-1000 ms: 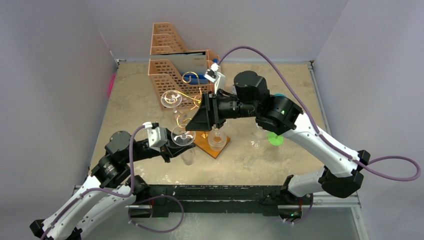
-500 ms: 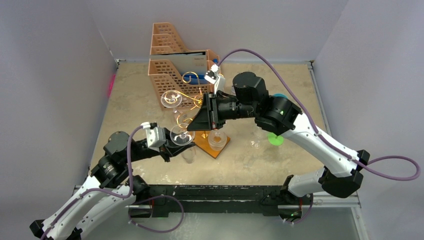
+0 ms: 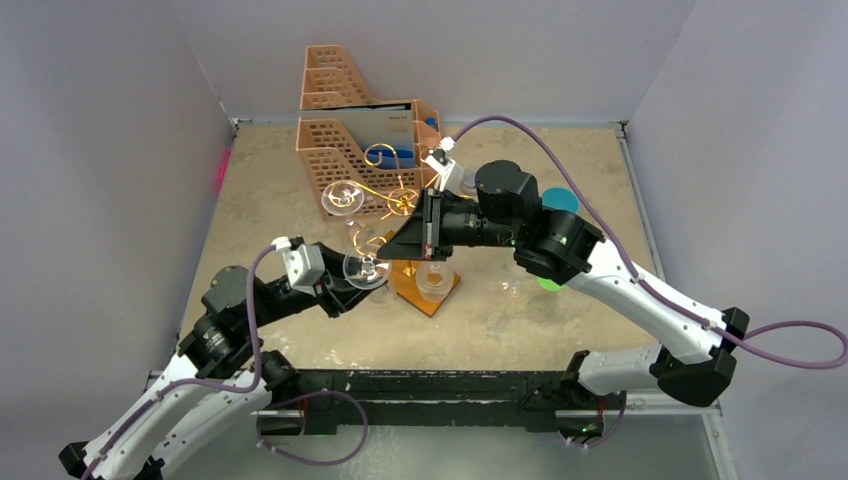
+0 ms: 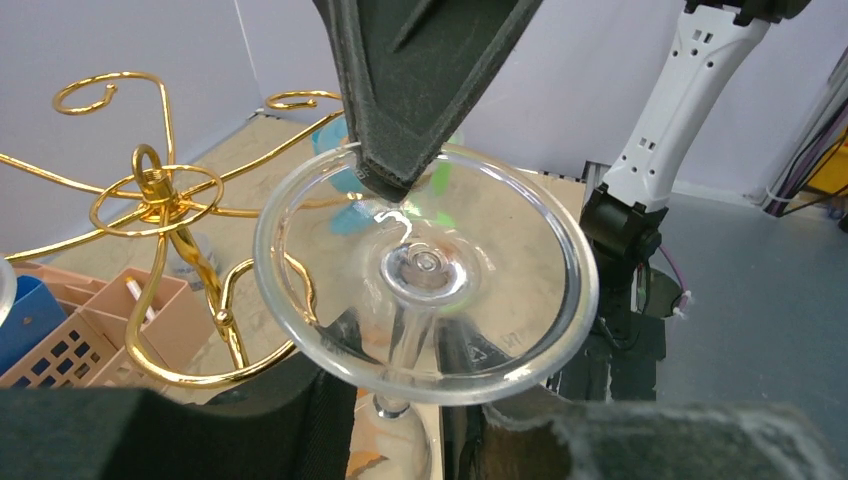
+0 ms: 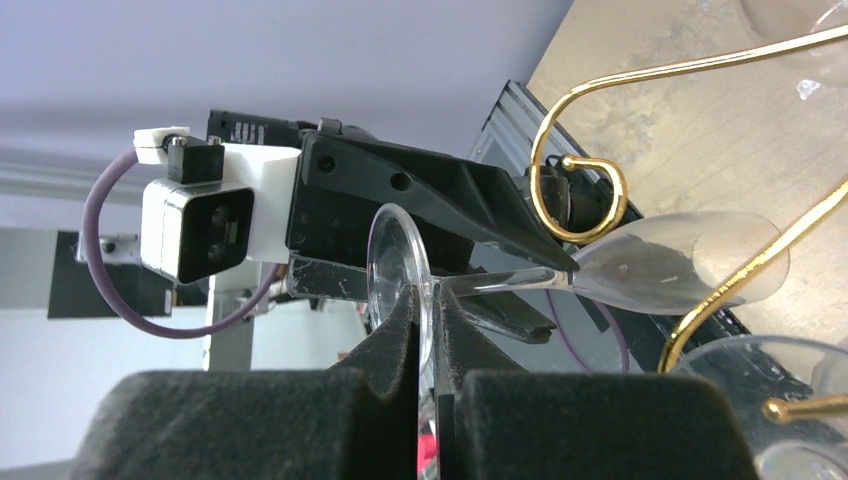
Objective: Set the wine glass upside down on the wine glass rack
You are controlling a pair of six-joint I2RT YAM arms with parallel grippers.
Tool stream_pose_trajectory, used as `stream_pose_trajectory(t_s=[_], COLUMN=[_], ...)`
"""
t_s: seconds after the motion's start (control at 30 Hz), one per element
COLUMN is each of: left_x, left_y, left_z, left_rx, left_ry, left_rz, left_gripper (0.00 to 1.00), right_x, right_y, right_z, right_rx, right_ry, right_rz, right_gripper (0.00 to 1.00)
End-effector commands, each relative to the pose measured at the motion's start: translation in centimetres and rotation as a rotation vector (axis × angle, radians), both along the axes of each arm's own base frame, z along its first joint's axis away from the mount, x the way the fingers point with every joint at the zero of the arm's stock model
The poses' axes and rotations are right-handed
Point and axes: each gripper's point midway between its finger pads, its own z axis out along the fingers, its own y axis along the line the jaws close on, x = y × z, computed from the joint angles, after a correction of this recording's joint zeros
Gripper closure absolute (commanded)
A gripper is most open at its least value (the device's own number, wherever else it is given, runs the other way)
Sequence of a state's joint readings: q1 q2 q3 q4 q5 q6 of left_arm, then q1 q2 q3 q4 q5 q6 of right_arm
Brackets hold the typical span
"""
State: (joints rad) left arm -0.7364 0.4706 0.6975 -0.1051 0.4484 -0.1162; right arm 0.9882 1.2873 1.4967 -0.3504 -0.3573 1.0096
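Observation:
The robot's right gripper is pinching the wine glass by the foot point(image 3: 367, 272) that has to rest over the gold scroll arm, so next the left gripper takes the glass by the stem point(image 5: 505, 282) and guides it in.
The clear wine glass point(image 3: 365, 268) is held upside down in the air beside the wine glass rack point(image 3: 385, 190), a gold wire stand on a brown wooden base point(image 3: 410, 290). My right gripper point(image 3: 387, 255) is shut on the rim of the glass's round foot point(image 5: 400, 270), with the rim pinched between its pads point(image 5: 470, 360). The bowl point(image 5: 670, 265) points away, next to a gold scroll arm point(image 5: 580, 170). My left gripper point(image 4: 400, 400) straddles the stem point(image 4: 405, 335). Its jaws stand apart, with a gap showing beside the stem.
Another glass point(image 3: 342, 197) hangs on the rack's left arm and one point(image 3: 433, 280) hangs inverted from another arm, above the base. A peach perforated organizer point(image 3: 345, 130) stands behind the rack. A clear glass point(image 3: 512, 285), a green goblet point(image 3: 545, 285) and a teal goblet point(image 3: 562, 198) stand under the right arm.
The right gripper has closed on the glass's foot rim. The left gripper's jaws have loosened off the stem. The right arm has shifted slightly to the right.

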Motion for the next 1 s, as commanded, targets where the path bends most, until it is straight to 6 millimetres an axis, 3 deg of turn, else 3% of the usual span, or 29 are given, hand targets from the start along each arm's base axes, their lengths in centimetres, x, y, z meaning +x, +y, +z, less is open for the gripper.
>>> stream_pose_trajectory(t_s=[0.0,0.3,0.4,0.5,0.73,0.77,0.9,0.97], left_x=[0.0,-0.3,-0.2,-0.3,-0.4,-0.3,-0.3,-0.8], left_y=[0.5,-0.2,-0.5,-0.5,-0.1,0.1,0.4,0.2], left_z=[2.0,1.1,1.5,1.6,0.6,0.6,-1.2,-1.8], left_rx=[-0.080,-0.059,-0.064,-0.066,-0.068,-0.071,-0.033,-0.019], left_ry=[-0.006,-0.031,-0.072,-0.086,-0.041,-0.032,0.059,0.079], left_rz=[0.031,-0.016,-0.028,-0.034,-0.014,-0.005,0.016,-0.012], left_gripper=[0.68,0.67,0.87,0.99,1.00,1.00,1.00,1.00], right_x=[0.3,-0.6,-0.7,-0.7,0.0,0.3,1.2,1.6], right_y=[-0.7,-0.5,-0.6,-0.8,-1.2,-1.4,-2.6,-3.3], right_z=[4.3,6.2,6.6,6.2,5.0,4.7,4.0,3.8], right_rx=[0.152,0.283,0.298,0.292,0.266,0.254,0.210,0.193], right_ry=[-0.042,0.044,0.054,0.066,0.081,0.073,-0.001,-0.029], right_rz=[-0.066,-0.042,-0.039,-0.050,-0.108,-0.125,-0.204,-0.236], right_gripper=[1.00,1.00,1.00,1.00,1.00,0.94,0.51,0.40])
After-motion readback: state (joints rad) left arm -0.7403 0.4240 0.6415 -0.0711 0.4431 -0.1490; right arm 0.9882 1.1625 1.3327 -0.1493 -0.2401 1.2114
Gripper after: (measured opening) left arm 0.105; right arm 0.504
